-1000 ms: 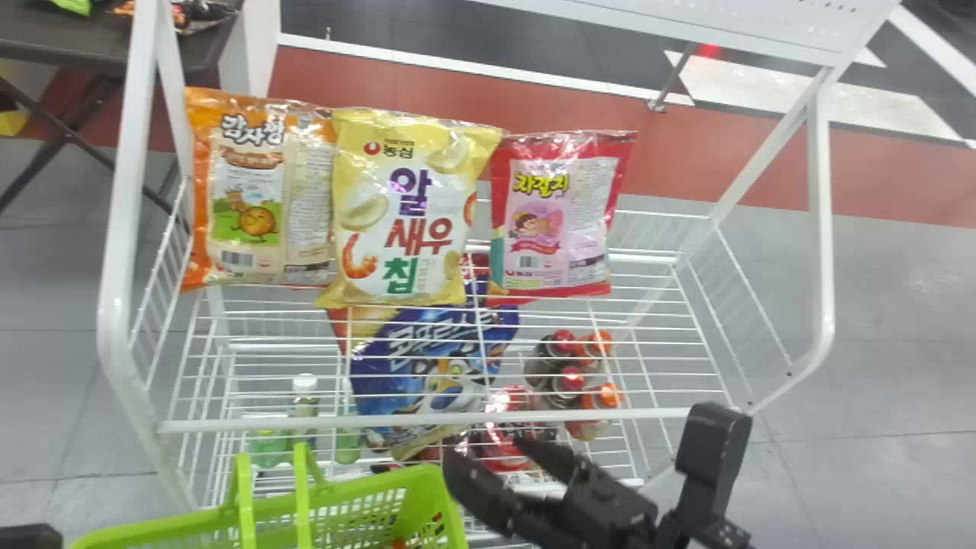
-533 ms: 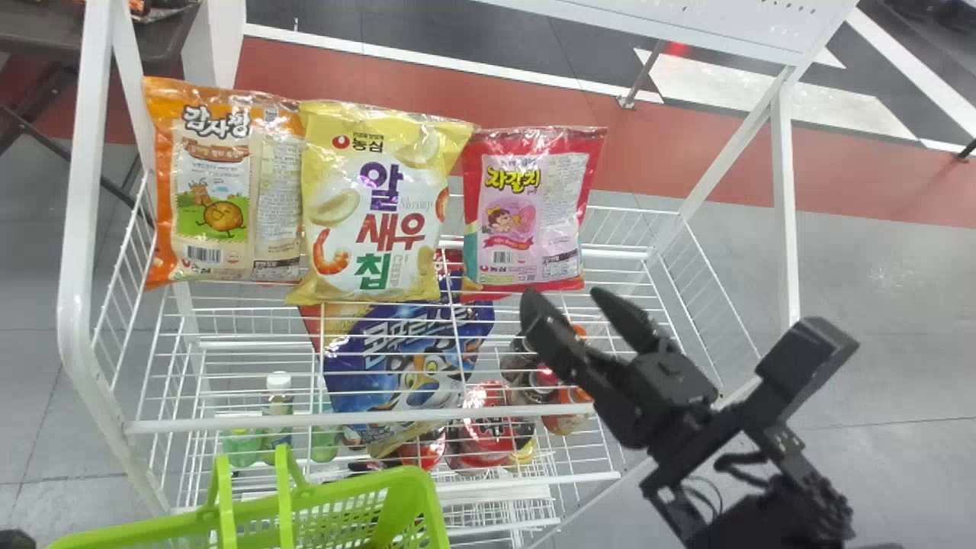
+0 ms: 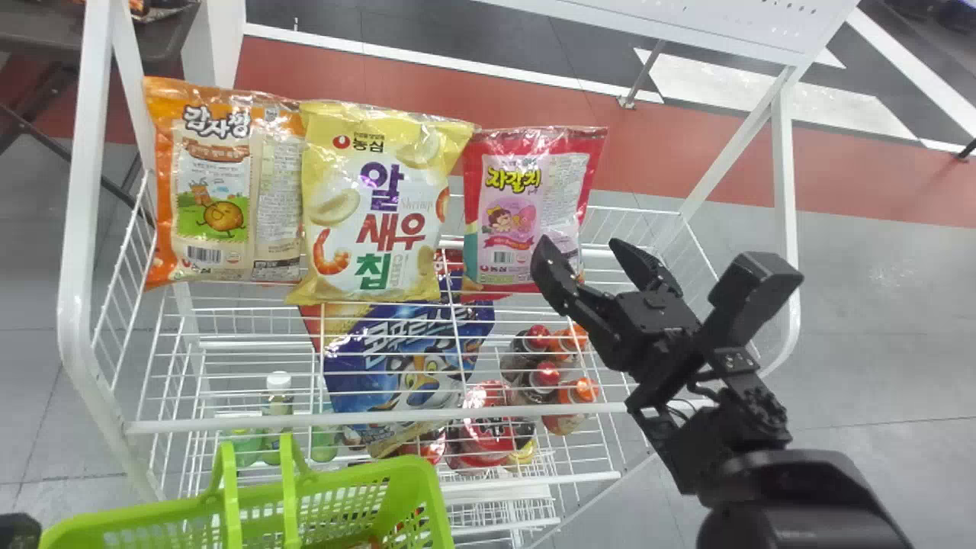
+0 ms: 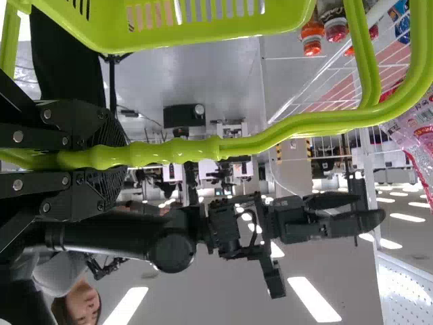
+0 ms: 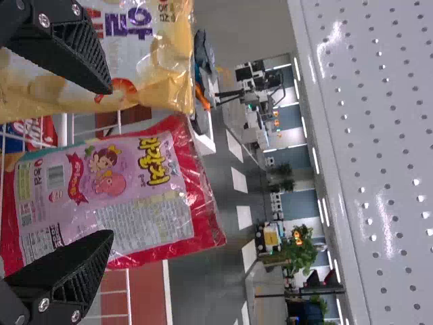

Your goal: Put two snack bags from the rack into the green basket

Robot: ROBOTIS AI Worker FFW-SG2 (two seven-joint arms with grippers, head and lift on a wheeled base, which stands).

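My gripper will lift the red and pink snack bag (image 3: 528,209), and the bag will pucker inward but its top will stay spread, because crinkled film (image 3: 541,137) edges it.
My right gripper (image 3: 581,245) is open in the head view, over the lower right part of the red-and-pink snack bag (image 3: 526,202). In the right wrist view this bag (image 5: 101,196) lies beyond the gap of the open right gripper (image 5: 108,162), its fingers apart. A yellow bag (image 3: 381,206) and an orange bag (image 3: 221,183) stand left of it on the rack. The green basket (image 3: 252,507) is at the lower left, near a black part of my left arm (image 3: 18,531). In the left wrist view my left gripper (image 4: 122,159) is shut on the basket's handle (image 4: 176,153).
White bars frame the wire rack (image 3: 366,418). Below its upper shelf are a blue bag (image 3: 412,366), bottles (image 3: 278,396) and red packs (image 3: 488,427). A perforated white panel (image 3: 686,23) borders the far side; a dark table (image 3: 46,30) is at the back left.
The right arm has moved up and farther over the rack to the red-and-pink bag, its gripper staying open. Rack, bags and basket have shifted left in the head view.
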